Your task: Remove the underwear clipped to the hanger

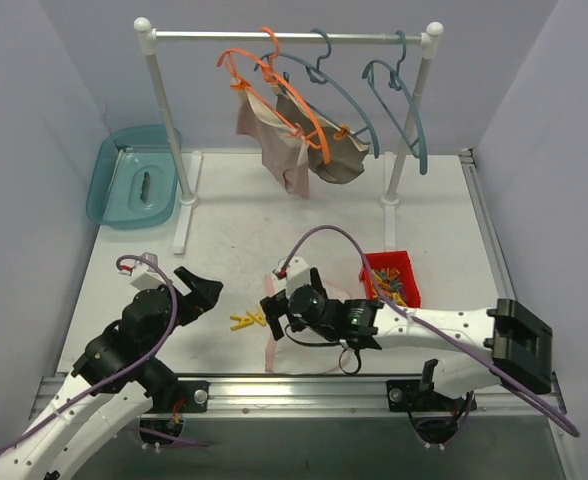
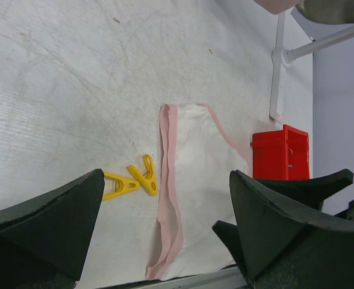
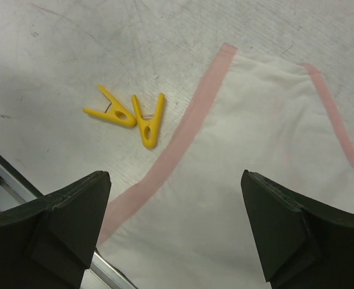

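Note:
The yellow clips merely touch (image 3: 136, 123) with their arms apart, so I expect the clip (image 3: 148, 122) nearest the pink trim to come off alone when I lift it.
White underwear with pink trim (image 1: 279, 357) lies flat on the table near the front edge; it also shows in the left wrist view (image 2: 198, 180) and the right wrist view (image 3: 255, 150). My right gripper (image 1: 280, 306) (image 3: 176, 177) is open and empty just above it. My left gripper (image 1: 204, 293) (image 2: 165, 180) is open and empty, to the left of the cloth. On the rack, an orange hanger (image 1: 274, 92) holds dusty pink underwear (image 1: 274, 148) and a blue hanger holds taupe underwear (image 1: 340, 158), both clipped.
Two yellow clips (image 1: 246, 321) lie left of the white cloth, also in the right wrist view (image 3: 132, 114). A red bin (image 1: 392, 278) of clips stands to the right. A blue tub (image 1: 134, 178) sits back left. One empty blue hanger hangs on the white rack (image 1: 164, 110).

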Controlling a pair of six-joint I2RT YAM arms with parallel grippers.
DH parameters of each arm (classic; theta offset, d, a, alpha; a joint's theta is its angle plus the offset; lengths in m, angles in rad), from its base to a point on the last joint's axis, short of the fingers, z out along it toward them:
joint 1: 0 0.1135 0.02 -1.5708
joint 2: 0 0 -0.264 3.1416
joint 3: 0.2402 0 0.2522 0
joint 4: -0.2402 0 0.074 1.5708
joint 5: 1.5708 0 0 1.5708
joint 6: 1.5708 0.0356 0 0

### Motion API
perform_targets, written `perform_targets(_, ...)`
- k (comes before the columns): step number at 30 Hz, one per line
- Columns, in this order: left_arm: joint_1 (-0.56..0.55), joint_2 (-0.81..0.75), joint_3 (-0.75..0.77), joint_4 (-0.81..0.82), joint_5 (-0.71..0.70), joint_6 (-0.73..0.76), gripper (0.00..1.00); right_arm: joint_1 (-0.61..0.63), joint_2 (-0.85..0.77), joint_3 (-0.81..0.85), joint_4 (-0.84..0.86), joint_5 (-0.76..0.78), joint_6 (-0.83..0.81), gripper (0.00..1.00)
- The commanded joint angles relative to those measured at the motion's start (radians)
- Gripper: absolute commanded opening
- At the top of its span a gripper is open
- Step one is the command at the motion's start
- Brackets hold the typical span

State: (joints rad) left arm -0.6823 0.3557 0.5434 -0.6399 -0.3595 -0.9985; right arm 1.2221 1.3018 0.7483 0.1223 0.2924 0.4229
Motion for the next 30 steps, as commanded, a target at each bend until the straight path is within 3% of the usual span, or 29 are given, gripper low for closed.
perform_targets(1, 0.007, -0.033, 0.047, -0.073, -0.042, -0.015, 0.94, 0.019, 0.109, 0.066, 0.100, 0.031, 0.010, 0.94)
perform_targets(15, 0.007, -0.103, 0.021, -0.115, -0.044, -0.023, 0.93, 0.040, 0.384, 0.183, 0.198, -0.041, -0.030, 0.68)
perform_targets(17, 0.007, -0.107, 0.020, -0.115, -0.044, -0.023, 0.93, 0.042, 0.413, 0.195, 0.197, -0.041, -0.038, 0.61)
perform_targets(30, 0.007, -0.133, 0.010, -0.132, -0.041, -0.025, 0.94, 0.040, 0.537, 0.249, 0.146, 0.010, -0.046, 0.54)
